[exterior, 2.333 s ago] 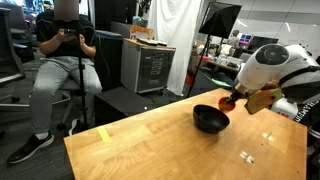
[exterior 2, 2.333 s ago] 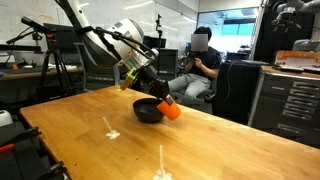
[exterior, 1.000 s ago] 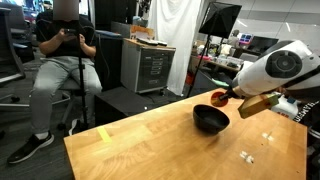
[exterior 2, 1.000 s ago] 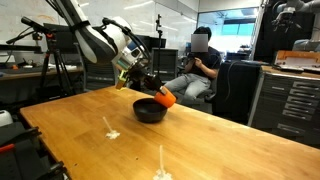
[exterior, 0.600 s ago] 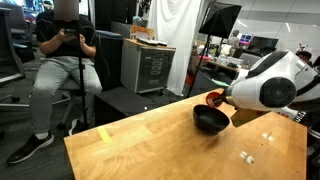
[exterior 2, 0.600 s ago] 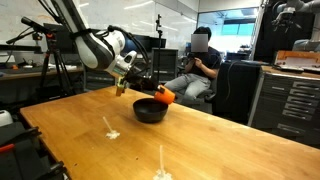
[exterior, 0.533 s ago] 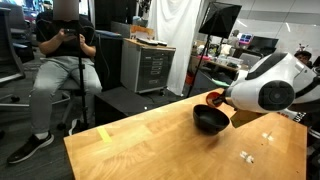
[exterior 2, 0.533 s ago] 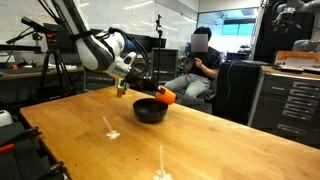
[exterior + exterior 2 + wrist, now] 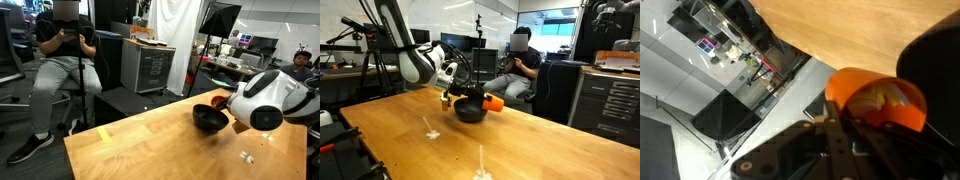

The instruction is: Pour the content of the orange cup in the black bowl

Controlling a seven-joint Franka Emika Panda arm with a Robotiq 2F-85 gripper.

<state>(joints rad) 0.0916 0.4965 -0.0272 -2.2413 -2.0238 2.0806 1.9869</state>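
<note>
Next, I lower my gripper and tilt the cup's opening further into the black bowl (image 9: 470, 109), because the orange cup is tipped at a shallow angle and the pale pieces (image 9: 880, 97) are still inside it.
The orange cup (image 9: 494, 103) is held on its side at the rim of the black bowl (image 9: 469, 112), which stands on the wooden table (image 9: 540, 145). My gripper (image 9: 479, 97) is shut on the cup. In the wrist view the cup (image 9: 876, 100) shows pale pieces inside, its mouth faces the camera, my fingers (image 9: 843, 133) clasp its rim, and the bowl (image 9: 938, 55) lies just beyond. In an exterior view the arm's white body hides much of the cup (image 9: 219, 99) beside the bowl (image 9: 207, 121).
White scraps lie on the table (image 9: 430, 131) (image 9: 245, 155). A person sits beyond the table (image 9: 62, 50) (image 9: 523, 65). A grey drawer cabinet (image 9: 150, 66) stands behind. The table's edge is close to the bowl on the far side.
The arm has swung down and round the bowl. The cup has gone from tilted beside the bowl to lying level at its rim, still in the gripper.
</note>
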